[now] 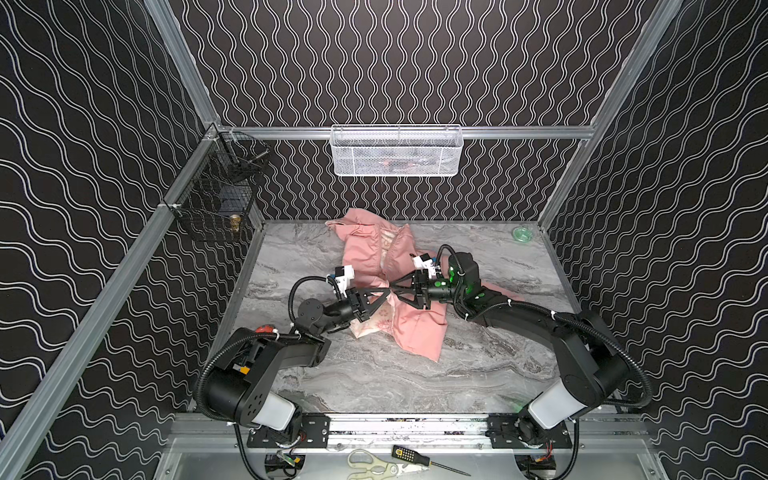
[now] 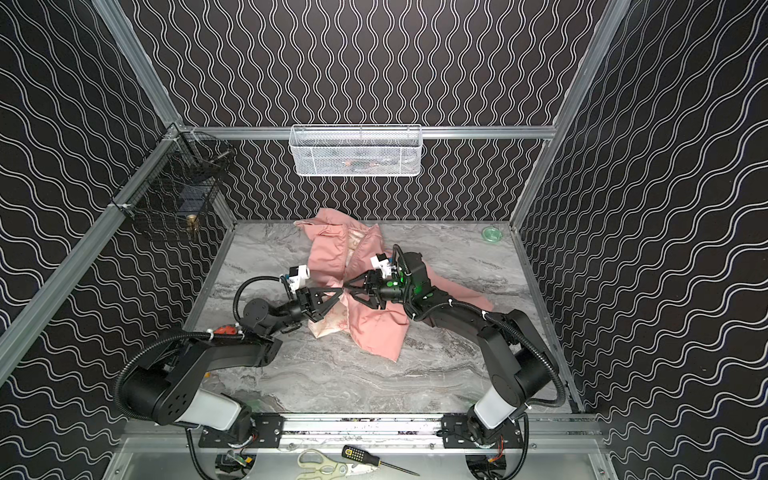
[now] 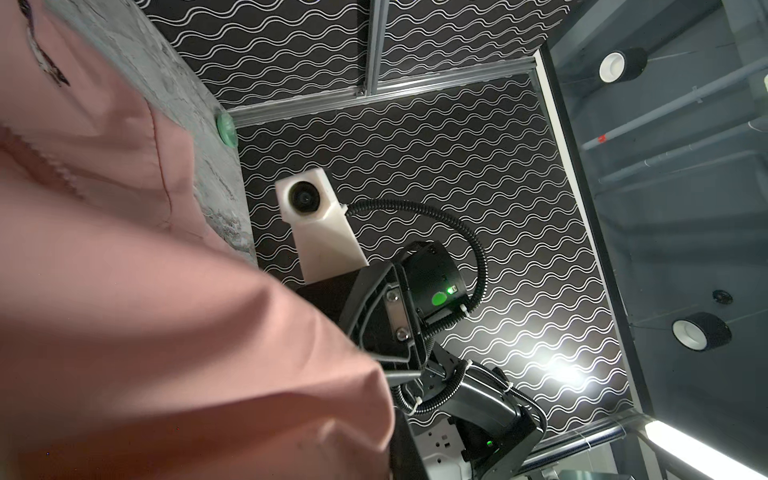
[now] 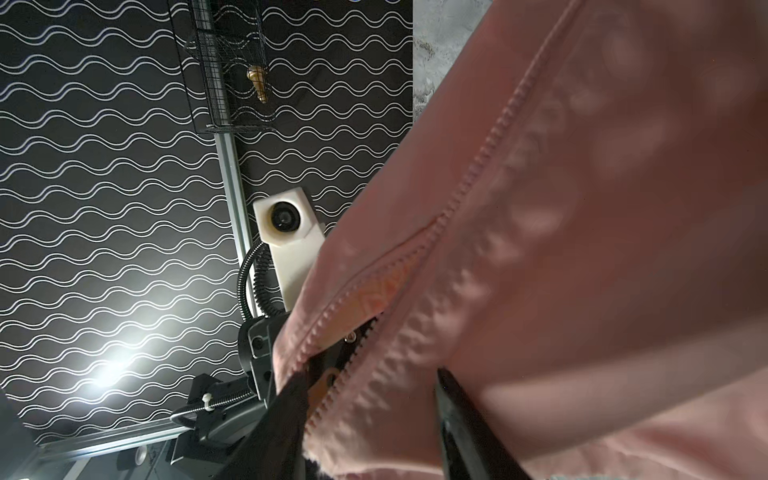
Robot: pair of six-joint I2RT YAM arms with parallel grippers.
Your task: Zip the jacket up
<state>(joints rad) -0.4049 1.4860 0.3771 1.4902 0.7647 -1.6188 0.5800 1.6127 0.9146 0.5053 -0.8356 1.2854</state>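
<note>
The robot's right gripper needs to take the zipper's bottom end [image 4: 318, 436] between its fingers, close to the left gripper's fingers, before zipping up, because the zipper's teeth gape [image 4: 372, 294] near the hem.
The salmon-pink jacket [image 1: 415, 328] [image 2: 374, 332] lies crumpled on the marble table, with cream lining showing at its near edge. Both grippers meet tip to tip above its front opening. My left gripper [image 1: 385, 292] [image 2: 339, 291] is shut on a fold of the jacket [image 3: 166, 332]; the fabric hides its jaws in the left wrist view, apart from one dark finger [image 3: 405, 453]. My right gripper [image 1: 395, 290] [image 2: 349, 288] [image 4: 370, 415] is open, its fingers [image 4: 457, 415] standing on either side of the jacket's zipper edge. The zipper teeth [image 4: 490, 141] run apart near the jaws and join farther along.
A white mesh basket [image 1: 395, 151] hangs on the back wall and a black wire basket [image 1: 216, 199] on the left wall. A small green dish [image 1: 522, 234] sits in the back right corner. Scissors [image 1: 374, 461] and a screwdriver [image 1: 415, 455] lie on the front ledge.
</note>
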